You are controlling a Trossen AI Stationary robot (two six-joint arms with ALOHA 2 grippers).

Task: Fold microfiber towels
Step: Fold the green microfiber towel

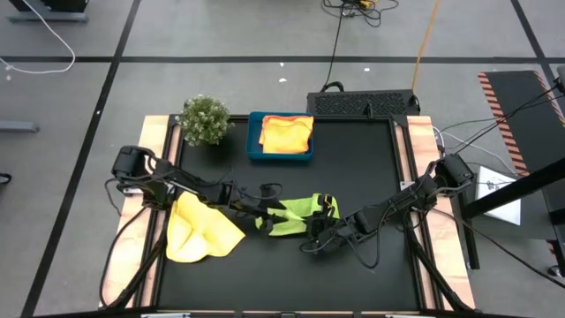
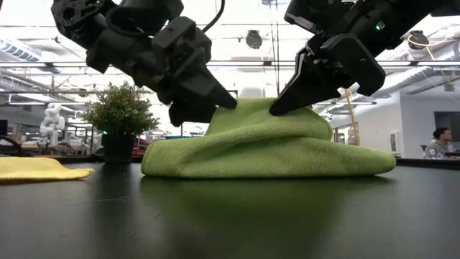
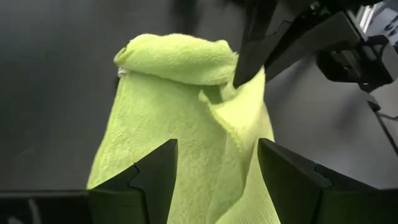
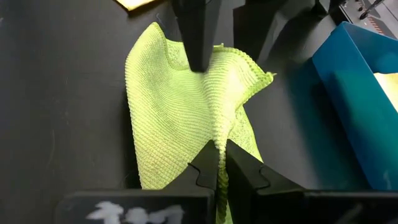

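The green towel lies bunched up, and my right gripper has its raised fold [image 2: 256, 109]. My left gripper should take that fold and pull it open toward the yellow towel [image 1: 199, 231].
A lime green microfiber towel [image 1: 300, 212] lies bunched at the table's middle, its lower folds on the black top [image 2: 266, 155]. My left gripper [image 3: 217, 177] is open, and its fingers stand on either side of the towel's left end [image 1: 265, 212]. My right gripper [image 4: 217, 158] is shut on a raised ridge of the same towel. A yellow towel [image 1: 201, 231] lies crumpled at the near left. Folded yellow and orange towels [image 1: 285, 132] lie in the blue tray [image 1: 254, 146]. My left gripper has one fingertip [image 2: 228, 101] at the towel's upper fold; whether it touches the cloth I cannot tell. My right gripper pinches a raised ridge of the green towel [image 4: 219, 134] between its two fingers, slanting down from the table's right. The cloth rises to a peak [image 2: 287, 108] there while the rest lies on the table.
A small green plant [image 1: 205, 119] stands at the far left, next to the blue tray. A person [image 2: 437, 144] sits in the room beyond the table. The black top is bare at the right [image 1: 371, 168] and along the near edge.
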